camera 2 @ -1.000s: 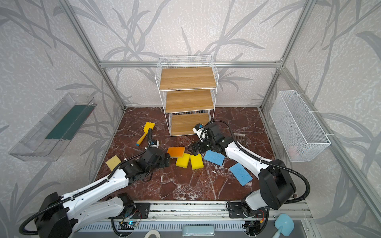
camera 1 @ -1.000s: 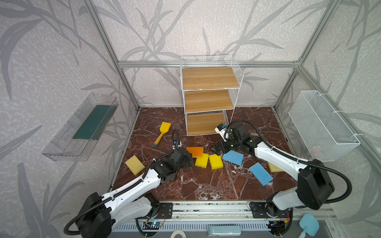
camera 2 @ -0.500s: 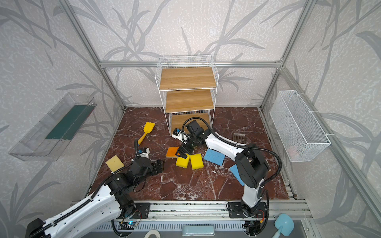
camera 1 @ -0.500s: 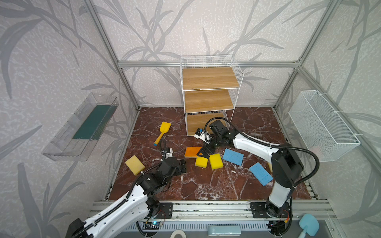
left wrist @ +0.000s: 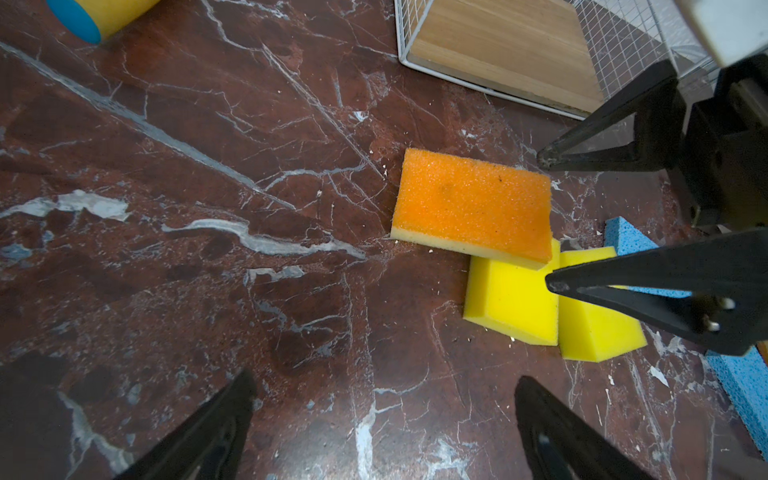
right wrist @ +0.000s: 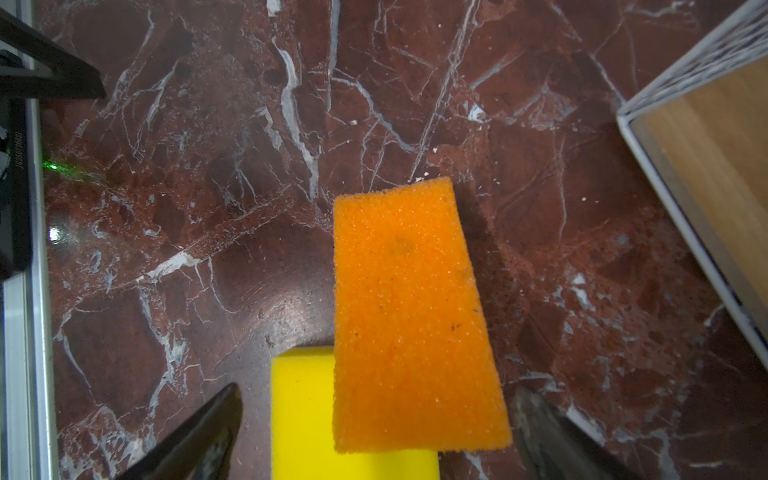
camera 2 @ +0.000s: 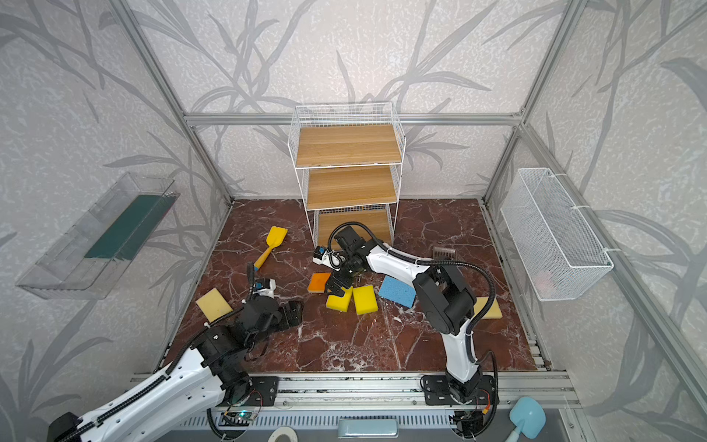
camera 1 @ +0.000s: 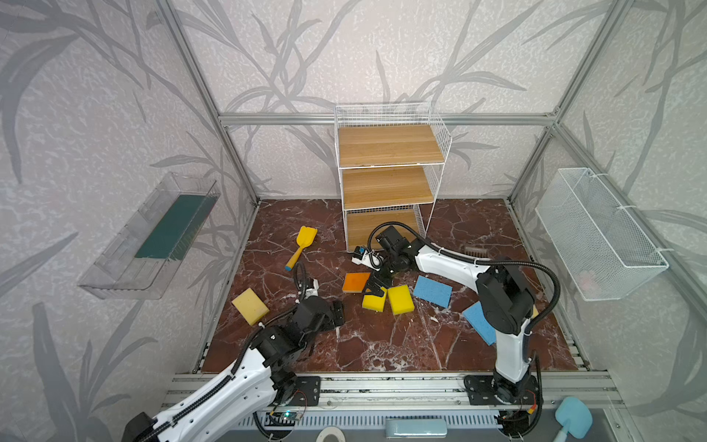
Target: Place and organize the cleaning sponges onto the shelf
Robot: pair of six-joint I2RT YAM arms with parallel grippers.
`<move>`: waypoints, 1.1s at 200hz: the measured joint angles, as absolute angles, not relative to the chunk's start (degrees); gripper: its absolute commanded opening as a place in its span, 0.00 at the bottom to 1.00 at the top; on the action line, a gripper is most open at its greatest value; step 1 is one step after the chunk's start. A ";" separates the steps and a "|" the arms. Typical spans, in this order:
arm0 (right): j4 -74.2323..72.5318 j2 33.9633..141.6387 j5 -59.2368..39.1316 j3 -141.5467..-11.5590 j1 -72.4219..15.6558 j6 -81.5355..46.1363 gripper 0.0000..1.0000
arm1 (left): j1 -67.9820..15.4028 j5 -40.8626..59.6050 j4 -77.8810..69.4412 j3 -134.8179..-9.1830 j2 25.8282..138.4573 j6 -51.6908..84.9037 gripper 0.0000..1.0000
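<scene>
The near end of the orange sponge (camera 1: 355, 282) rests on a yellow sponge (right wrist: 305, 420) between the right gripper's fingers, so the robot's right gripper should move back and take hold of the orange sponge alone.
The shelf (camera 1: 386, 172) stands at the back with three bare wooden boards. On the floor before it lie an orange sponge (camera 1: 355, 282), two yellow sponges (camera 1: 374, 301) (camera 1: 400, 299), two blue sponges (camera 1: 432, 291) (camera 1: 476, 323) and a beige-faced sponge (camera 1: 250, 306) at the left. Another beige sponge (camera 2: 487, 308) lies behind the right arm. My right gripper (right wrist: 376, 390) is open over the near end of the orange sponge (right wrist: 407, 311), which overlaps a yellow sponge (right wrist: 301, 415). My left gripper (left wrist: 384, 378) is open over bare floor, short of the orange sponge (left wrist: 469, 203).
A yellow toy shovel (camera 1: 302, 245) lies left of the shelf, and a brown brush (camera 1: 476, 250) right of it. A white mesh basket (camera 1: 597, 233) hangs on the right wall and a clear tray (camera 1: 153, 237) on the left wall.
My right arm has swung left from beside the blue sponge to over the orange sponge. My left arm has drawn back toward the front left. Both grippers stayed open.
</scene>
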State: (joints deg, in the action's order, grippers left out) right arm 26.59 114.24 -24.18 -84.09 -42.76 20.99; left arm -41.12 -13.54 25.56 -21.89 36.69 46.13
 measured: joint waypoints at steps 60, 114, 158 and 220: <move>27.59 116.62 -21.06 -86.24 -43.03 21.23 0.87 | -41.12 -13.30 24.86 -21.54 37.67 46.15 0.98; 28.01 117.60 -19.46 -86.83 -43.59 21.30 0.79 | -41.12 -13.23 24.77 -21.54 38.20 46.17 0.98; 28.64 117.84 -18.50 -87.02 -43.94 22.04 0.73 | -41.12 -13.04 24.56 -21.54 39.00 46.24 0.98; 27.40 117.08 -18.17 -85.84 -43.99 21.69 0.57 | -41.12 -12.84 23.88 -21.54 39.42 46.22 0.98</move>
State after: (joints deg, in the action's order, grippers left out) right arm 27.40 117.08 -18.17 -85.84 -43.99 21.69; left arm -41.12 -12.84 23.88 -21.54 39.42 46.22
